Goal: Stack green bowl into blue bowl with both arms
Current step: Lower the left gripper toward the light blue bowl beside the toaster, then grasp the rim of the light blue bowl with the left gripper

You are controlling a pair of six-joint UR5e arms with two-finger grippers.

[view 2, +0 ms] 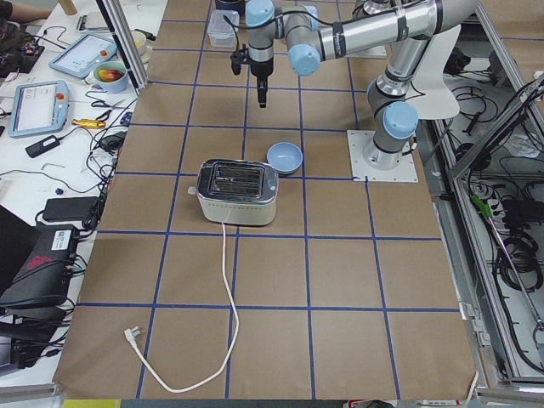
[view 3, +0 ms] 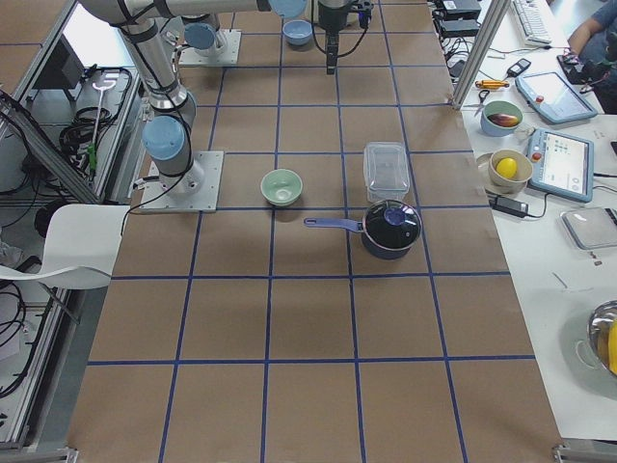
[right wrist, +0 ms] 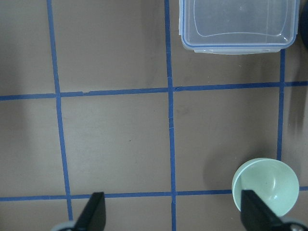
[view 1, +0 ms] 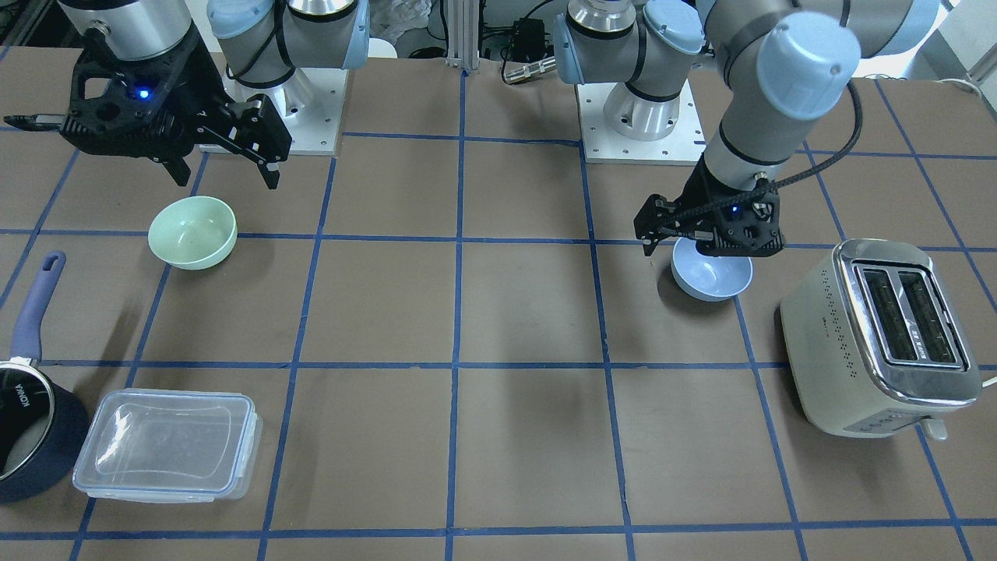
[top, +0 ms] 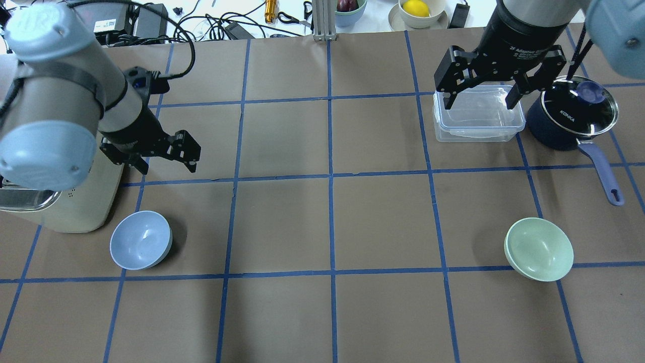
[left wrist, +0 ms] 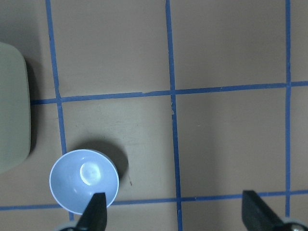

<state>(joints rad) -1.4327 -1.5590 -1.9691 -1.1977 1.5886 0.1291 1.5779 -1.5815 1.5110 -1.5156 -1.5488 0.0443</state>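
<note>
My gripper will lower the green bowl (view 1: 192, 233) into the empty blue bowl (view 1: 712, 276). The two bowls flare much alike, so the green bowl will nest deep inside.
The green bowl (top: 539, 248) sits upright on the table on my right side; it also shows in the front view (view 1: 192, 232) and the right wrist view (right wrist: 265, 186). The blue bowl (top: 141, 239) sits upright on my left side, beside the toaster, and shows in the front view (view 1: 713, 273) and the left wrist view (left wrist: 84, 180). My left gripper (top: 169, 166) is open and empty, raised above the table just beyond the blue bowl. My right gripper (top: 478, 103) is open and empty, held high beyond the green bowl. The two bowls are far apart.
A cream toaster (top: 60, 212) stands left of the blue bowl, its cord (view 2: 225, 323) trailing off. A clear lidded container (top: 477, 113) and a dark navy saucepan (top: 574, 113) with a blue handle stand beyond the green bowl. Blue tape lines grid the brown table.
</note>
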